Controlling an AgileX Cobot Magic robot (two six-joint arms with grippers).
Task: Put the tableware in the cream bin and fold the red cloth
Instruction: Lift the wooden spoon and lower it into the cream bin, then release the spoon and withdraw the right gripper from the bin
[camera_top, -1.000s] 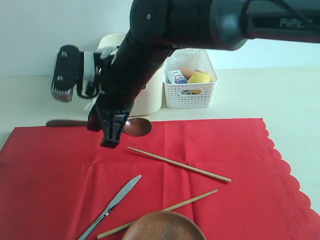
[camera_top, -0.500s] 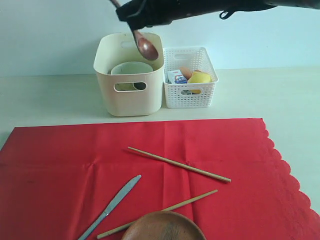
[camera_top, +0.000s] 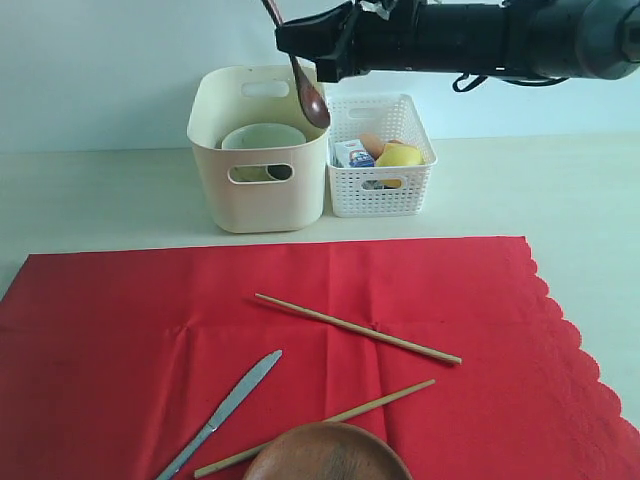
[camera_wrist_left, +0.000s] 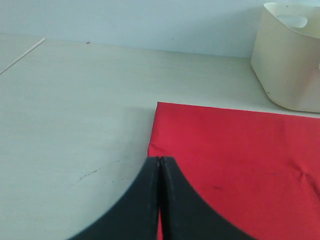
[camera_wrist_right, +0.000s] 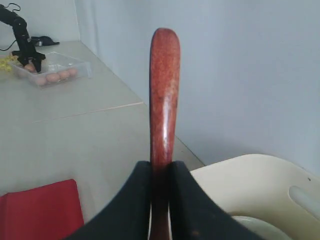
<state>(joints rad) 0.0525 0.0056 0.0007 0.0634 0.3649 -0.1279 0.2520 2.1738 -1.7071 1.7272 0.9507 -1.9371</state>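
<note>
My right gripper is holding the spoon with the spoon's wide end (camera_top: 314, 108) pointing down at the cream bin's rim, so it should keep going inward and let go over the bin's opening (camera_top: 262, 108).
My right gripper (camera_top: 292, 40) (camera_wrist_right: 160, 165) is shut on the handle of the brown wooden spoon (camera_top: 312, 103) (camera_wrist_right: 164, 90). The spoon hangs bowl-down over the right rim of the cream bin (camera_top: 260, 205) (camera_wrist_right: 250, 182). A white bowl (camera_top: 262, 137) sits inside the bin. On the red cloth (camera_top: 120, 330) (camera_wrist_left: 240, 160) lie two chopsticks (camera_top: 357, 328) (camera_top: 330, 415), a metal knife (camera_top: 228, 405) and a round brown plate (camera_top: 327, 455) at the near edge. My left gripper (camera_wrist_left: 160, 160) is shut with nothing in it, low over the cloth's edge near a corner, and out of the exterior view.
A white lattice basket (camera_top: 380, 170) holding food items stands right beside the cream bin. The right wrist view shows a clear tray of eggs (camera_wrist_right: 50, 72) far off on the table. The wall runs behind both bins.
The right arm has lifted the spoon from the cloth's far edge and carried it up over the cream bin. In the last half second it shifted a little right and lower.
</note>
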